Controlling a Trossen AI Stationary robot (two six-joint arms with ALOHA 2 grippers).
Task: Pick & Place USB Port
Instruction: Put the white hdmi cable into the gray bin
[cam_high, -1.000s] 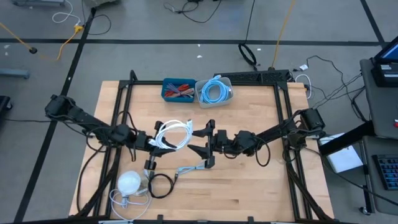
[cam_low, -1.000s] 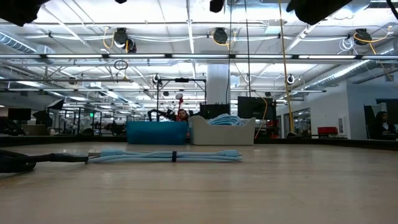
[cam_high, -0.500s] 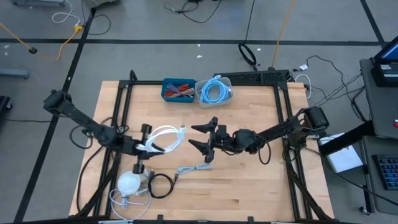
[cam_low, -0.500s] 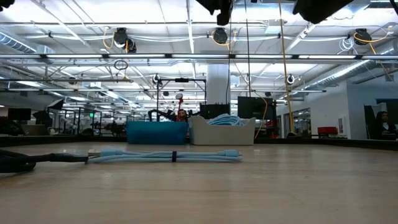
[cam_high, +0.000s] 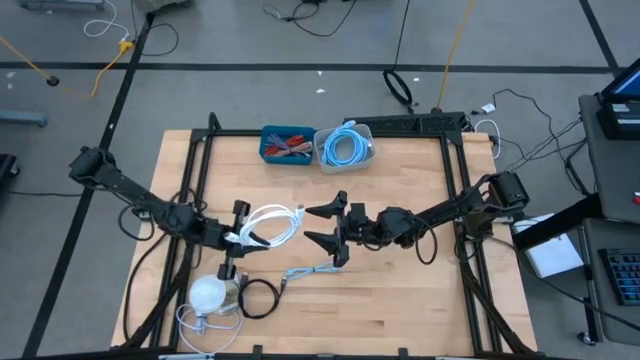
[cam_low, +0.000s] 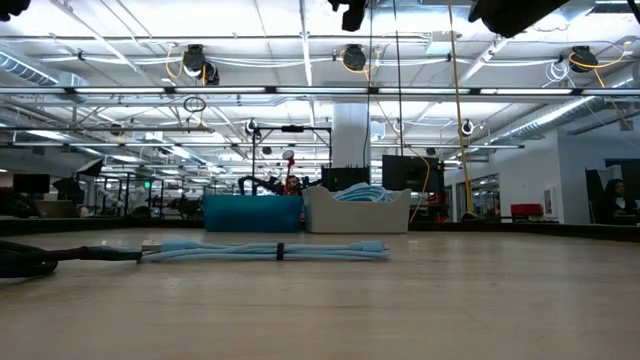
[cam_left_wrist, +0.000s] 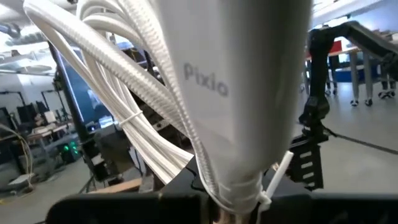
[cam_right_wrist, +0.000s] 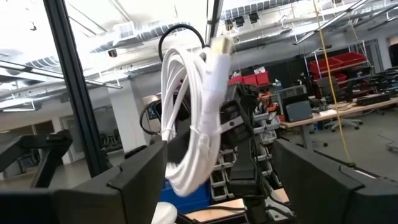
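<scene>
The white cable (cam_high: 272, 220) points out level from my left gripper, so the cable's loose end (cam_high: 299, 214) should be held by my right gripper while my left gripper grabs it from above.
A white coiled HDMI cable (cam_high: 272, 223) hangs in the air over the table's middle, with my left gripper (cam_high: 238, 238) shut on its left end. In the left wrist view the cable bundle (cam_left_wrist: 186, 93) rises from between the fingers. My right gripper (cam_high: 326, 227) stands open just to the right of the cable, pointing at it, with nothing between its fingers. In the right wrist view the cable (cam_right_wrist: 193, 118) shows ahead of the spread fingers, apart from them. A light-blue cable (cam_high: 312, 270) lies flat on the table near the front of both grippers. My left gripper pinches the white cable's bundled end (cam_left_wrist: 239, 186) between its two fingers, just below a thin white tie. The fingers come nearly level from the table's left. The coil sticks out past the fingertips toward the right gripper, lifted clear of the table.
At the far edge stand a blue bin (cam_high: 287, 143) of small parts and a white bin (cam_high: 346, 147) holding a coiled blue cable. Near the front left are a white round-topped object with a white cord (cam_high: 208, 293) and a black cable loop (cam_high: 257, 298). Black frame bars run along both table sides.
My left gripper has drawn back a little toward the table's left edge and risen slightly, carrying the white cable with it, so the gap to the right gripper has widened. The cable stays clear of the table.
</scene>
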